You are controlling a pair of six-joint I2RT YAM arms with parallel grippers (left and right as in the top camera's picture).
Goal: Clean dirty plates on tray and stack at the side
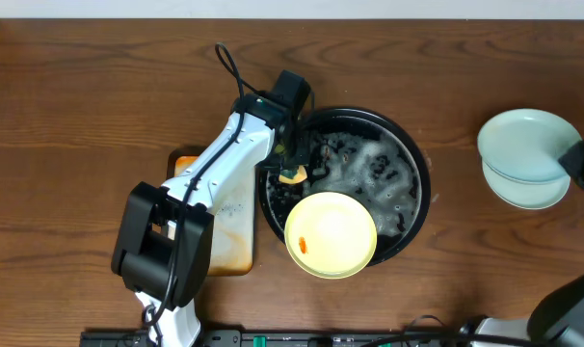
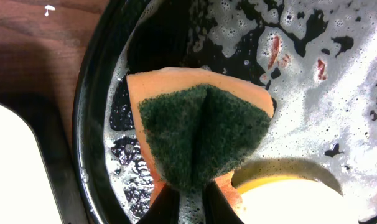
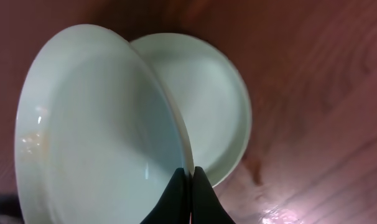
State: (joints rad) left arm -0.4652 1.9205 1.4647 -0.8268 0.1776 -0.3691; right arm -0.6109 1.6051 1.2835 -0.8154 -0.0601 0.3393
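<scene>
The upper mint plate (image 1: 523,144) is face up over the lower mint plate (image 1: 528,196), so the robot's right gripper goes on lowering it until one plate sits inside the other, and then lets go.
The round black tray (image 1: 415,162) sits mid-table, wet with white foam. A pale yellow plate (image 1: 332,232) with a small orange smear rests in its near part; its edge shows in the left wrist view (image 2: 300,199). My left gripper (image 1: 292,166) is shut on an orange sponge with a green scouring face (image 2: 201,134), held over the tray's left side (image 2: 95,93). One mint-green plate lies at the right on the wood, with another held above it. My right gripper (image 3: 190,177) is shut on the rim of the upper mint plate (image 3: 95,130), above the lower one (image 3: 213,106).
A rectangular black-rimmed tray with an orange-stained white surface (image 1: 232,241) lies left of the round tray, partly under my left arm. Its white corner shows in the left wrist view (image 2: 11,168). Brown wood tabletop (image 1: 465,280) surrounds everything.
</scene>
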